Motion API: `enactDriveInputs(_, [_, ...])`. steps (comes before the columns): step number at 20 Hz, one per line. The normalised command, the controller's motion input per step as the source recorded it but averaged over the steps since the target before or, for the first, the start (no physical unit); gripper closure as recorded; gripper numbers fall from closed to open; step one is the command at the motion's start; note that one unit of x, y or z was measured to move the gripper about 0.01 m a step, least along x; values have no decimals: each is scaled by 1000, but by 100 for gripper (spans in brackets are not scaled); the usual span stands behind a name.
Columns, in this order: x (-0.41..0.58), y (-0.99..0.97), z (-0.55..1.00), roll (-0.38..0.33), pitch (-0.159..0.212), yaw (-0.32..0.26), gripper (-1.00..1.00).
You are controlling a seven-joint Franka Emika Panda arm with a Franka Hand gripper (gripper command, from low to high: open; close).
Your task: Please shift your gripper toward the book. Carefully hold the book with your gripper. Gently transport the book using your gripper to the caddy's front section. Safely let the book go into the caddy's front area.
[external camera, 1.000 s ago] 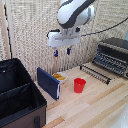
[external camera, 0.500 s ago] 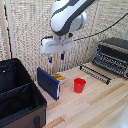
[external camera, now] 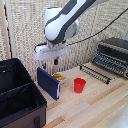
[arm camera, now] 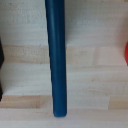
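Observation:
The navy book (external camera: 49,82) is standing upright and has a straight, narrow top edge (arm camera: 57,56), so it will stay shut and hang flat when the robot's gripper lifts it.
The navy book (external camera: 48,82) stands upright on its edge on the wooden table, between the caddy and a red cup. In the wrist view its top edge (arm camera: 56,60) is a long dark blue strip running from the top down, just left of the middle. The black caddy (external camera: 17,95) with its divider sits at the exterior view's left, and a sliver of it shows in the wrist view (arm camera: 1,65). My gripper (external camera: 50,65) hangs just above the book's top edge, apart from it. Its fingers (external camera: 44,66) are spread and hold nothing. The fingers do not show in the wrist view.
A red cup (external camera: 79,85) stands just to the exterior view's right of the book, and shows at the wrist view's edge (arm camera: 126,52). A small yellow item (external camera: 60,77) lies behind the book. A wire rack (external camera: 95,72) and a toaster oven (external camera: 112,55) sit at the back right.
The arm has moved toward the exterior view's left and come over the book's top edge. The book, cup and caddy have not moved.

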Motion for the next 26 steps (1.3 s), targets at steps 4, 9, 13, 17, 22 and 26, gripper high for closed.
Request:
enactDriveInputs(4, [292, 0, -212, 0, 1, 75, -100])
enactDriveInputs(9, [301, 0, -205, 0, 5, 31, -100])
enactDriveInputs(13, [240, 12, -192, 0, 43, -3, -100])
enactDriveInputs(17, [311, 16, -151, 0, 70, -11, -100])
enactDriveInputs(22, [381, 34, -156, -8, 106, 0, 100])
enactDriveInputs(26, [318, 122, -164, -19, 104, 0, 100])
